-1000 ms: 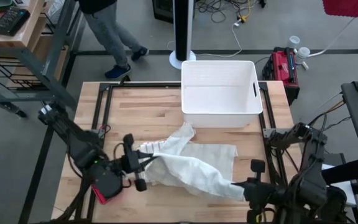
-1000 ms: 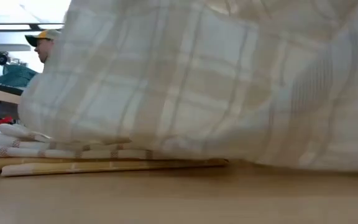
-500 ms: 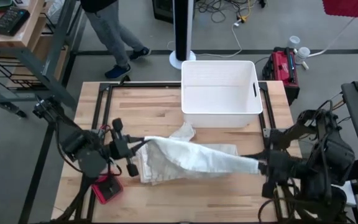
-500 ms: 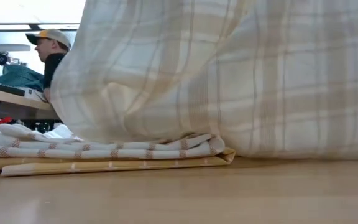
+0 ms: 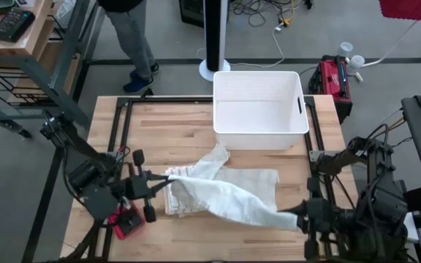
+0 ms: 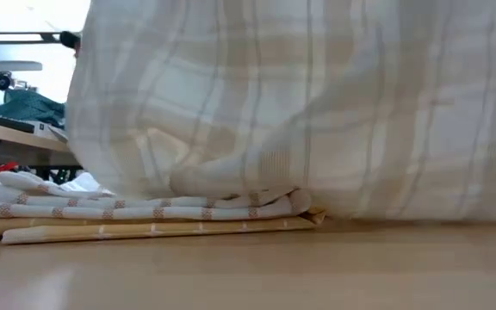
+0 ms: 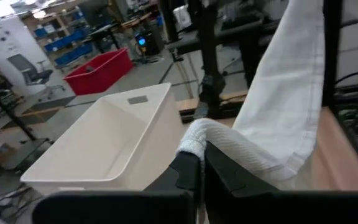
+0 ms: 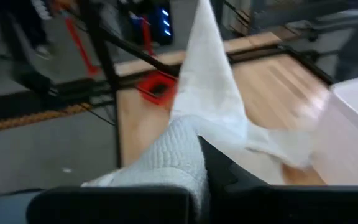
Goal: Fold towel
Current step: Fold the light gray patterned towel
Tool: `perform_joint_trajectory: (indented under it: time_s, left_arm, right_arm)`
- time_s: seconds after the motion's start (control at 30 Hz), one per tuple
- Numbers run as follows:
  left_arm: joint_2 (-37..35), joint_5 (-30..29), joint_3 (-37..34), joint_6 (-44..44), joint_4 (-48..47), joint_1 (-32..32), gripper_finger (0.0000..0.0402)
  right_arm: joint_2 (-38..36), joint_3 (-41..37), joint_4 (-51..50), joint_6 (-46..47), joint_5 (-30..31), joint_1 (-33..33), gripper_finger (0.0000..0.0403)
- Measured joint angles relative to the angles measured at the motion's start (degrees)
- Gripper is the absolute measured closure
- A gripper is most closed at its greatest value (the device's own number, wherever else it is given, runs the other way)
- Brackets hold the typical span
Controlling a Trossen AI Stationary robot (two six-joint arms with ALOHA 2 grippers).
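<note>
The towel's trailing corner (image 5: 216,156) is lying crumpled on top of the folded stack. My grippers should pull the towel toward the table's front (image 5: 229,245) to spread it out before they fold the held edge over.
A white towel with faint tan checks (image 5: 225,191) stretches between my two grippers above the wooden table (image 5: 174,124). My left gripper (image 5: 165,180) is shut on its left end and my right gripper (image 5: 292,214) on its right end, near the table's front right. The towel sags between them. Its lower part (image 5: 263,177) and one corner (image 5: 218,153) lie on the table. In the low view the hanging towel (image 6: 317,103) fills most of the picture. My left gripper pinches a bunched end of the towel (image 7: 194,134) between its two fingers (image 7: 219,168), coming nearly level from the table's left. The cloth runs away from the fingers in a drawn fold, several layers thick. My right gripper pinches the towel's other bunched end (image 8: 178,152) between its fingers (image 8: 221,167), coming from the table's right and slanting down. The cloth rises from the hold toward the other arm in a narrowing fold, its lower part on the table.
A white plastic bin (image 5: 259,109) stands at the table's far edge. A small red object (image 5: 126,223) lies near the front left, under my left arm. A stack of folded towels (image 6: 102,213) shows in the low view. A person (image 5: 126,36) stands beyond the far left corner.
Both grippers have risen, still shut on the towel. My right gripper swung toward the far right, drawing the towel taut, then came back toward the near edge, and the cloth sags again. The hanging part has come off the folded stack's right end.
</note>
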Motion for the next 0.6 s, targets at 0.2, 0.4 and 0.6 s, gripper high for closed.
perform_joint_trajectory:
  time_s: [0.2,0.4,0.6]
  left_arm:
    - [0.08,-3.69,6.84,7.12,0.28,-2.97,0.0401]
    - [0.2,-9.16,16.21,19.01,0.18,-4.93,0.0401]
    - [0.17,-23.38,24.07,34.4,0.08,-4.79,0.0401]
  right_arm:
    - [-1.91,0.09,13.41,-15.14,2.89,0.56,0.0403]
    - [-6.07,0.12,25.81,-32.89,11.74,1.39,0.0403]
    - [-11.0,0.16,40.02,-59.11,32.74,3.36,0.0403]
